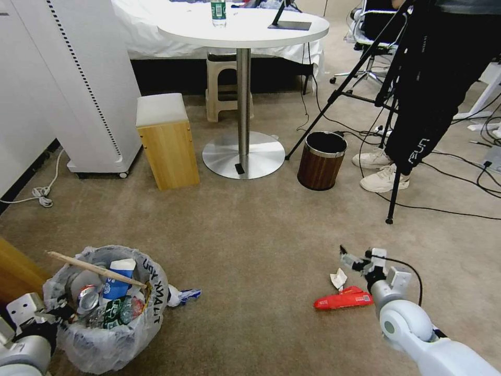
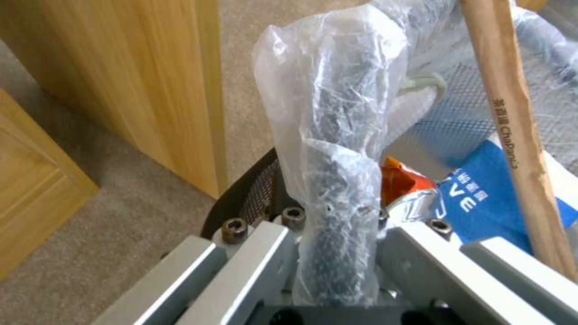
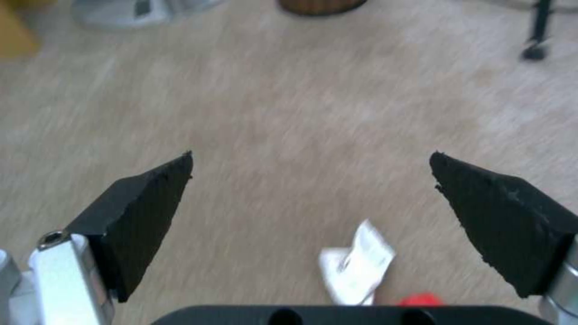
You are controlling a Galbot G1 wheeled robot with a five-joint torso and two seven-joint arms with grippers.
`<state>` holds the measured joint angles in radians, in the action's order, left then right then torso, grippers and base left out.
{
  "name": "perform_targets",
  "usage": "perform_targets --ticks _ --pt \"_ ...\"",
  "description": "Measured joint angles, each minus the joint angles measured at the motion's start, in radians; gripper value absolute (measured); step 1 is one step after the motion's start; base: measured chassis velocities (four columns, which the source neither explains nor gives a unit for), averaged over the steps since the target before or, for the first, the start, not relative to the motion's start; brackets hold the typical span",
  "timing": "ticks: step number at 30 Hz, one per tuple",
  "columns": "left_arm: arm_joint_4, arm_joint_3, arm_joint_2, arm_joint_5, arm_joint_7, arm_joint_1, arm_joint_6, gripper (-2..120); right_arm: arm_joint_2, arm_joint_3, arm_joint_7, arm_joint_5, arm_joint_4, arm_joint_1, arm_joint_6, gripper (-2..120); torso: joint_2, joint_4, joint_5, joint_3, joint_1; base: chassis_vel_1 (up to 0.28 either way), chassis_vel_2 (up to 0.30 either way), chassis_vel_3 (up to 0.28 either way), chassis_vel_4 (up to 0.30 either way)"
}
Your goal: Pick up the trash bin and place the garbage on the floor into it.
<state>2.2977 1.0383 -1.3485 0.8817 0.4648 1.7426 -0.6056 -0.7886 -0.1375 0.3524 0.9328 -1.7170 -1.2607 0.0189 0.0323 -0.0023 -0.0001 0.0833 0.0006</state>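
Observation:
A short red flap [image 1: 354, 290] can be seen behind the red snack bag's long piece [image 1: 342, 301], so the bag will spread apart like a fork when the robot carries it to the trash bin.
The trash bin [image 1: 112, 313] sits low at my left over the beige floor [image 1: 250, 235], its clear lettered bag holding a wooden stick [image 1: 94, 269], a blue-white cup [image 1: 116, 282] and a crushed can [image 1: 87, 300]. My left gripper [image 1: 55, 316] is shut on the bin's bag-covered rim [image 2: 337, 203]; the stick [image 2: 512, 126] and cup [image 2: 482, 198] lie just inside. My right gripper [image 1: 350, 259] hangs open over the carpet, just beyond a crumpled white paper [image 1: 338, 278] and a red snack bag [image 1: 344, 299]. Its view shows that paper [image 3: 358, 264] near its open fingers [image 3: 144, 207].
A blue-white wrapper [image 1: 185, 296] lies against the bin's right side. Farther off stand a brown wood-grain bin [image 1: 321, 159], a round table's base [image 1: 243, 154], a wooden stool [image 1: 166, 141], a tripod leg [image 1: 391, 198], a person's shoes [image 1: 383, 177] and floor cables [image 1: 459, 177]. Wooden furniture [image 1: 15, 271] is close on my left.

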Motion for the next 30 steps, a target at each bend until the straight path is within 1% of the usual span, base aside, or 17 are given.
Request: perform_targets --ticks 5,7,8,9,11,12,13,14,16,17,19,20,22,24,26,28,30 --pt "0.002 -0.007 -0.003 -0.003 0.0 0.0 0.001 1 -0.003 0.026 0.004 0.017 -0.026 -0.046 -0.05 100 0.0 0.0001 0.0002 0.0 0.0 0.0 0.0 0.0 0.0" --pt "0.004 -0.01 -0.003 -0.003 0.0 0.001 0.001 1 -0.012 0.026 0.029 0.03 -0.046 -0.072 -0.05 100 0.0 0.0001 -0.0002 0.0 0.0 0.0 0.0 0.0 0.0" --pt "0.006 -0.014 -0.004 -0.005 0.0 0.004 0.002 1 -0.025 0.026 0.076 0.04 -0.061 -0.103 -0.043 100 0.0 -0.0002 0.0002 0.0 0.0 0.0 0.0 0.0 0.0" --pt "0.006 -0.014 -0.004 -0.005 0.0 0.004 0.002 1 -0.025 0.026 0.076 0.04 -0.061 -0.103 -0.043 100 0.0 -0.0002 0.0002 0.0 0.0 0.0 0.0 0.0 0.0" --pt "0.008 -0.018 -0.005 -0.009 0.0 0.007 0.004 1 -0.026 0.01 0.085 -0.035 -0.054 -0.128 -0.035 100 0.0 0.0 0.0002 0.0 0.0 0.0 0.0 0.0 0.0" --pt "0.008 -0.018 -0.005 -0.009 0.0 0.007 0.004 1 -0.026 0.01 0.085 -0.035 -0.054 -0.128 -0.035 100 0.0 0.0 0.0002 0.0 0.0 0.0 0.0 0.0 0.0" --pt "0.01 -0.019 -0.005 -0.011 0.0 0.008 0.005 1 -0.017 0.001 0.041 -0.139 -0.034 -0.133 -0.078 100 0.0 -0.0003 0.0003 0.0 0.0 0.0 0.0 0.0 0.0" --pt "0.012 -0.023 -0.005 -0.012 -0.001 0.008 0.006 1 0.007 -0.006 -0.04 -0.273 -0.005 -0.126 -0.146 100 0.0 -0.0001 -0.0001 0.0 0.0 0.0 0.0 0.0 0.0" --pt "0.012 -0.023 -0.005 -0.012 -0.001 0.008 0.006 1 0.012 -0.007 -0.056 -0.294 0.0 -0.123 -0.159 100 0.0 -0.0001 -0.0001 0.0 0.0 0.0 0.0 0.0 0.0" --pt "0.013 -0.024 -0.007 -0.012 -0.001 0.007 0.006 1 0.042 0.002 -0.12 -0.364 0.014 -0.107 -0.228 100 0.0 0.0 0.0 0.0 0.0 0.0 0.0 0.0 0.0" --pt "0.014 -0.027 -0.013 -0.013 -0.001 0.007 0.009 1 0.07 0.007 -0.184 -0.42 0.025 -0.102 -0.316 100 0.0 0.0002 -0.0002 0.0 0.0 0.0 0.0 0.0 0.0" --pt "0.014 -0.027 -0.013 -0.013 -0.001 0.007 0.009 1 0.07 0.007 -0.184 -0.42 0.025 -0.102 -0.316 100 0.0 0.0002 -0.0002 0.0 0.0 0.0 0.0 0.0 0.0" --pt "0.014 -0.03 -0.016 -0.015 -0.002 0.008 0.01 1 0.077 0.001 -0.219 -0.437 0.03 -0.117 -0.371 100 0.0 0.0001 0.0003 0.0 0.0 0.0 0.0 0.0 0.0" --pt "0.015 -0.031 -0.017 -0.016 -0.003 0.007 0.01 1 0.081 0.0 -0.226 -0.437 0.026 -0.126 -0.375 100 0.0 -0.0001 0.0002 0.0 0.0 0.0 0.0 0.0 0.0" --pt "0.016 -0.034 -0.017 -0.019 -0.003 0.007 0.011 1 0.088 -0.004 -0.301 -0.464 0.046 -0.138 -0.437 99 0.0 0.0 0.0 0.0 0.0 0.0 0.0 0.0 0.0" --pt "0.016 -0.034 -0.016 -0.019 -0.003 0.007 0.011 1 0.092 -0.002 -0.334 -0.467 0.052 -0.143 -0.466 99 0.0 -0.0001 0.0002 0.0 0.0 0.0 0.0 0.0 0.0" --pt "0.017 -0.034 -0.014 -0.021 -0.003 0.007 0.012 1 0.114 0.011 -0.35 -0.41 0.022 -0.169 -0.461 96 0.0 -0.0001 0.0002 0.0 0.0 0.0 0.0 0.0 0.0"
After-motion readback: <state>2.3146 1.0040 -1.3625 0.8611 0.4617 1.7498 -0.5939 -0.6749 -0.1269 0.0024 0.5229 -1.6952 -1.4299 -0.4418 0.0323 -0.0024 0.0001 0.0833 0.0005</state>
